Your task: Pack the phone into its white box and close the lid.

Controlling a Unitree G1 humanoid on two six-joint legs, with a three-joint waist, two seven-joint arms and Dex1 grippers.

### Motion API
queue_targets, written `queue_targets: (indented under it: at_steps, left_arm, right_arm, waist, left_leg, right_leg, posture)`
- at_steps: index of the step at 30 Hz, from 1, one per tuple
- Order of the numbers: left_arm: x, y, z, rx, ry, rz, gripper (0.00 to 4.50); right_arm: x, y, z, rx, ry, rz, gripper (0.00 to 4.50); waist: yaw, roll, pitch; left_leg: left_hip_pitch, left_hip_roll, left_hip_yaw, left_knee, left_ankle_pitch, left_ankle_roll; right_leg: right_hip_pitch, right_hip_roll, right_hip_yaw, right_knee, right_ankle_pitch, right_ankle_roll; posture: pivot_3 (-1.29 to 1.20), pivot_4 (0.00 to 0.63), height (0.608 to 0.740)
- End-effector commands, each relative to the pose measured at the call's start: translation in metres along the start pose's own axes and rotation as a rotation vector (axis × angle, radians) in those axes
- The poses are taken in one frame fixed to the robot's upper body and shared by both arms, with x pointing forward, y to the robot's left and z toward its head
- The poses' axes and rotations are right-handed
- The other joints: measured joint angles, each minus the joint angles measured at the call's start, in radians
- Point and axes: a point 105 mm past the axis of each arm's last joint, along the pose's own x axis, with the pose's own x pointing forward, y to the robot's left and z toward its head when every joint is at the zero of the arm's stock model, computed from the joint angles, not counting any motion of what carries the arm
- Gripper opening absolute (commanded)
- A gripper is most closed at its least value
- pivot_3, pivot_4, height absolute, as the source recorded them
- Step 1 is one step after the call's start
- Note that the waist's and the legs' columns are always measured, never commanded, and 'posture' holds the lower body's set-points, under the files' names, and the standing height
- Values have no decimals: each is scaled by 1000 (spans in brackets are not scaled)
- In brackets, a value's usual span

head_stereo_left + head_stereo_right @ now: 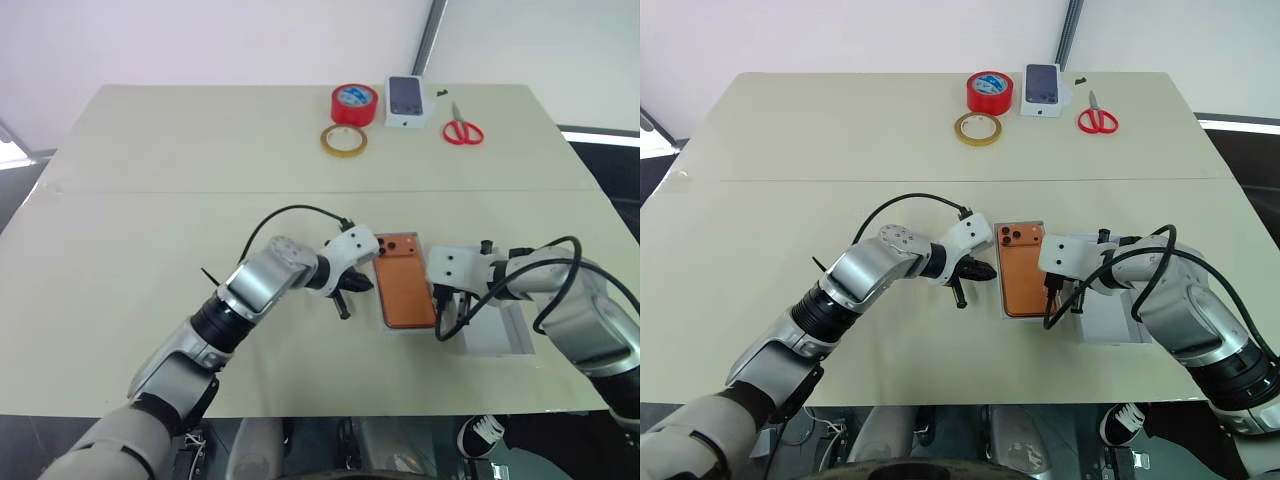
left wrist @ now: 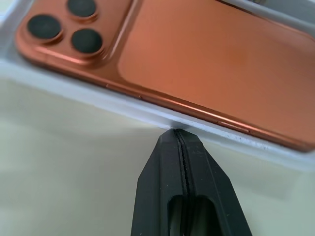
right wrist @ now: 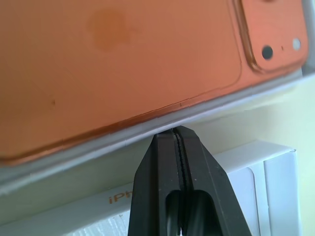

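The white lid (image 1: pixel 502 332) lies with its open side facing up, so the robot's right gripper should take hold of the lid's side (image 3: pixel 241 155) nearest the box and flip the lid before the box is closed.
The orange phone (image 1: pixel 403 280) lies camera side up inside the white box (image 2: pixel 147 115), lens cluster toward the far end. My left gripper (image 2: pixel 177 132) is shut, and its tip touches the outside of the box's left long wall. From the other side my right gripper (image 3: pixel 176 130) is shut too, with its tip against the right long wall. A white lid (image 1: pixel 500 335) with gold lettering on its side lies on the table just right of the box, under my right arm.
At the table's far edge stand a red tape roll (image 1: pixel 354 103), a yellowish tape ring (image 1: pixel 343 140), a small white box (image 1: pixel 407 100) with a dark phone picture, and red-handled scissors (image 1: pixel 462 130). The beige table (image 1: pixel 150 220) stretches wide to the left.
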Motion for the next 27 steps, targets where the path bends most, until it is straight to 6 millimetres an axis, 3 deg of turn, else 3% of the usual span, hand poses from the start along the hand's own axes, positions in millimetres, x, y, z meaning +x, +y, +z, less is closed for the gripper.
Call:
queue_targets:
  at_steps: [1,11,27]
  left_arm:
    - [-1,2,18,30,-59,28,27]
    - [-8,-14,17,60,-60,-37,27]
    - [-3,-27,16,68,-55,-84,27]
  right_arm:
    - [-5,-3,14,-55,-56,-16,0]
    - [-5,-14,5,-47,-28,-55,0]
    - [-10,-25,0,-41,-11,-84,0]
  waist:
    - [-1,0,0]
    - [-2,0,0]
    - [2,0,0]
  left_leg:
    - [0,0,0,0,0,0]
    - [0,0,0,0,0,0]
    - [0,0,0,0,0,0]
  right_leg:
    - [0,0,0,0,0,0]
    - [0,0,0,0,0,0]
    - [0,0,0,0,0,0]
  posture:
    - [0,150,740]
    - [0,150,740]
    - [0,150,740]
